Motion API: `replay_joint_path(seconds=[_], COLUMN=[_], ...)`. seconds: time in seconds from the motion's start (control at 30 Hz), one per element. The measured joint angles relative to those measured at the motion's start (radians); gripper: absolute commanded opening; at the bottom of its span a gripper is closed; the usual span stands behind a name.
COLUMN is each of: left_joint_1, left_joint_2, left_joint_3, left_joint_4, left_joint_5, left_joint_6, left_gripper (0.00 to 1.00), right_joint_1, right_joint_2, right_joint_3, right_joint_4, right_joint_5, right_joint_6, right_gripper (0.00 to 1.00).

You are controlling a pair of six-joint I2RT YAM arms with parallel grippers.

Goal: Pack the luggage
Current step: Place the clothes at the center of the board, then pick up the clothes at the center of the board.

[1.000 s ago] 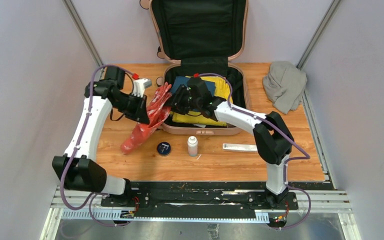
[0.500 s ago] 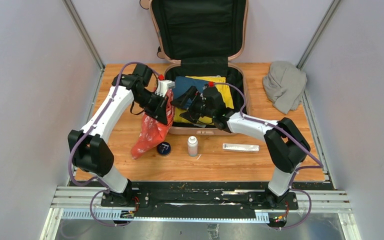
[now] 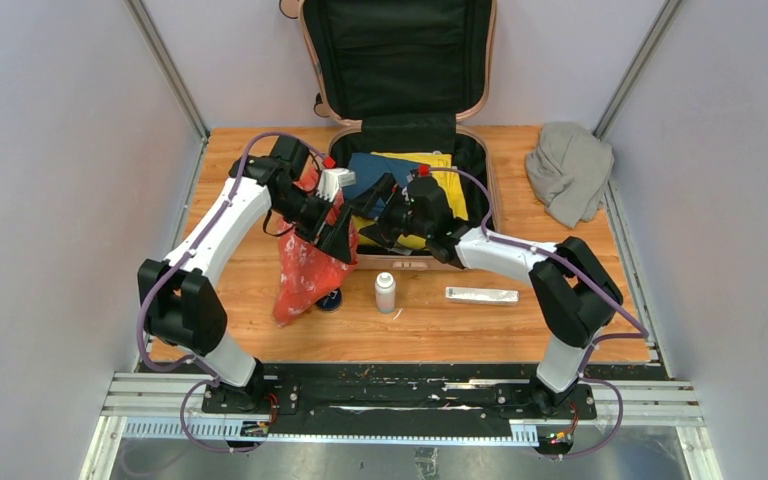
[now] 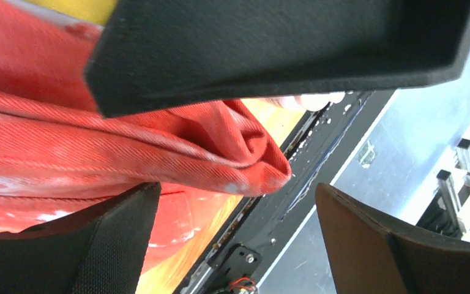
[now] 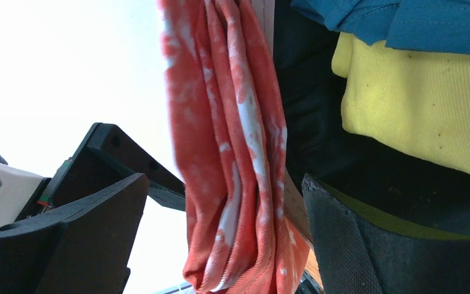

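Observation:
Next, I move my left gripper back before my right gripper pulls the red cloth into the luggage (image 3: 415,160), because the red cloth's edge (image 5: 235,159) is between my right gripper's fingers.
The pale pink luggage (image 3: 412,263) lies open at the table's back, its lid propped upright, with a yellow garment (image 3: 447,178) and a blue garment (image 3: 385,170) inside. A red cloth (image 3: 305,275) hangs by the luggage's front-left corner down to the table. My left gripper (image 3: 345,238) is open beside it; in the left wrist view the red cloth (image 4: 128,147) lies against the left finger, jaws wide apart (image 4: 238,245). My right gripper (image 3: 373,218) is open at the same corner. In the right wrist view the red cloth (image 5: 238,184) hangs loose between its spread fingers.
A white bottle (image 3: 385,292) stands in front of the luggage, with a dark round tin (image 3: 330,300) to its left, partly under the red cloth. A white strip (image 3: 480,294) lies to the right. A grey cloth bundle (image 3: 568,170) sits at the back right corner.
My left arm swung right toward the luggage's front-left corner, carrying the red cloth, and its jaws have opened. My right gripper opened and drew slightly right.

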Motion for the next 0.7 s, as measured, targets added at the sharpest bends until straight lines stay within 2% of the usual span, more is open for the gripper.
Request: replay_joint_path(seconds=[0.2,0.37,0.53,0.7], left_joint_1=[-0.002,0.028,0.16,0.293], left_joint_2=[-0.065,-0.188,-0.27,-0.28], left_joint_3=[-0.028,-0.048,-0.051,-0.063], left_joint_4=[0.003,0.004,0.005,0.009], left_joint_5=[0.025,0.08,0.126,0.121], left_joint_6=[0.013,0.027,0.05,0.069], left_gripper=[1.0,1.0,1.0,1.0], right_joint_1=[-0.001,-0.014,-0.029,-0.031], right_joint_2=[0.0,-0.034,-0.068,-0.052], right_joint_3=[0.003,-0.04,-0.032,0.024], right_joint_4=[-0.006,-0.02,-0.029,-0.031], right_joint_5=[-0.011,-0.013,-0.054,-0.145], right_joint_6=[-0.03,-0.084,-0.172,-0.243], right_gripper=[1.0,1.0,1.0,1.0])
